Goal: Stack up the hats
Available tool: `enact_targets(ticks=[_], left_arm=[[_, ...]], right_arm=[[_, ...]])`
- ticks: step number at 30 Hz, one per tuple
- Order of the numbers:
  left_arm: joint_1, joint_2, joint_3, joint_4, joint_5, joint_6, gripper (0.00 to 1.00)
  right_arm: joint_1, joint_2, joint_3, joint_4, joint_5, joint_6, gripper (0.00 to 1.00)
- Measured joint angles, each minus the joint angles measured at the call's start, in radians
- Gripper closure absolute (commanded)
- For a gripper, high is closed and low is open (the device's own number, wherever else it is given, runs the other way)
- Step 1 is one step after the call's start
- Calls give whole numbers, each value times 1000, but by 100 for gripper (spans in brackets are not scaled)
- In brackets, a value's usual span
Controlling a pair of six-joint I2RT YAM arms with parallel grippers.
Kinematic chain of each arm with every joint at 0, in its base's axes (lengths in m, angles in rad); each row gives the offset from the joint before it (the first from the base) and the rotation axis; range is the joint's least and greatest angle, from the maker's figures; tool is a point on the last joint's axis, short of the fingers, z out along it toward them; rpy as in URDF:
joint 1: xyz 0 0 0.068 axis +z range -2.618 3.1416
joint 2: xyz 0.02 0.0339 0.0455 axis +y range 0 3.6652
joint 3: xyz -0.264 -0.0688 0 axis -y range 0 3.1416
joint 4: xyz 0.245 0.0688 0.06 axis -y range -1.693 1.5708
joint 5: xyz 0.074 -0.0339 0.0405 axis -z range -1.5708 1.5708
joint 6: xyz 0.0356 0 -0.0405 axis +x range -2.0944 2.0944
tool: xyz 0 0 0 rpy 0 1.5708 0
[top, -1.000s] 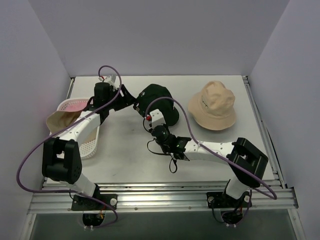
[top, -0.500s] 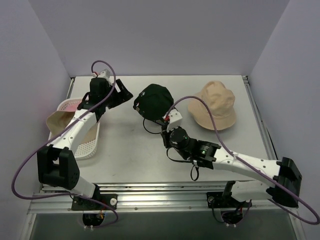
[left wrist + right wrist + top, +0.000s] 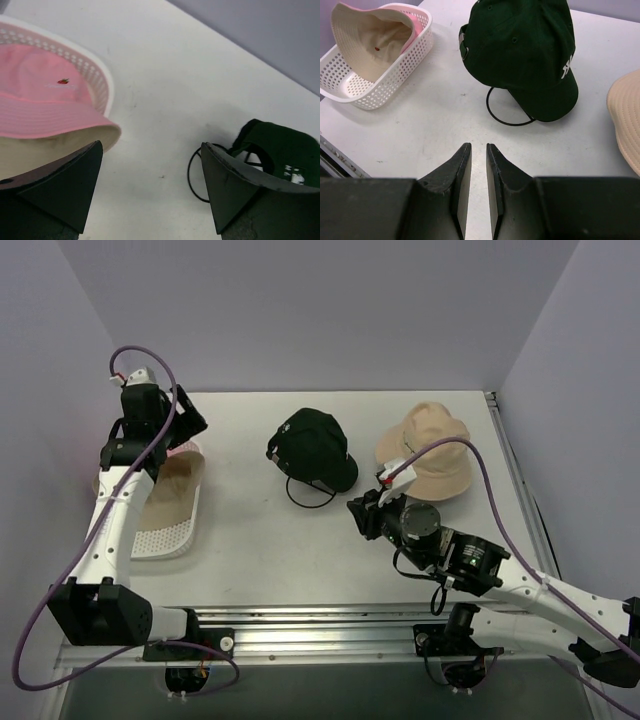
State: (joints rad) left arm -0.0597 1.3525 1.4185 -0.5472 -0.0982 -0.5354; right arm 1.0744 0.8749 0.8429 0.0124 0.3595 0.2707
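The pink bucket hat's brim (image 3: 113, 129) barely reaches into my open left fingers, so they should go farther over the basket before pinching it.
A dark green baseball cap (image 3: 315, 445) sits on a thin wire frame (image 3: 305, 495) at the table's middle back; it also shows in the right wrist view (image 3: 525, 47) and the left wrist view (image 3: 280, 150). A beige bucket hat (image 3: 430, 452) lies to its right. A pink bucket hat (image 3: 45, 100) with cream fabric under its brim lies in the white basket (image 3: 165, 530) at the left. My left gripper (image 3: 188, 425) is wide open and empty (image 3: 151, 145), above the basket's far end. My right gripper (image 3: 358, 510) is empty, its jaws nearly together (image 3: 475, 145), in front of the cap.
The wire frame's ring (image 3: 507, 117) juts out on the table below the cap's brim. The basket's perforated wall (image 3: 385, 80) stands left of my right gripper. Grey walls close in the table at the back and both sides.
My left arm has swung left, away from the green cap to above the basket. My right arm has pulled back from the cap toward the near right. The cap stays on its frame.
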Motion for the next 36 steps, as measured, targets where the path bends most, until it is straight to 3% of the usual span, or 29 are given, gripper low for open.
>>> enact_targets(ticks=[7,15,23,36], left_arm=[[119,11,-47,-113,-38,82,14],[132,61,-108,-97,4,140,16],[134,121,-149,-60,-40,71,15],[198,119,-249,163,-8,-48,16]], right_arm=[[0,-106,-25,-8,2,-13,85],[0,-125,-62,-10,2,-21,85],[0,-126,-66,-10,2,-32,86],[0,-107,-68,-9,-1,-35,86]])
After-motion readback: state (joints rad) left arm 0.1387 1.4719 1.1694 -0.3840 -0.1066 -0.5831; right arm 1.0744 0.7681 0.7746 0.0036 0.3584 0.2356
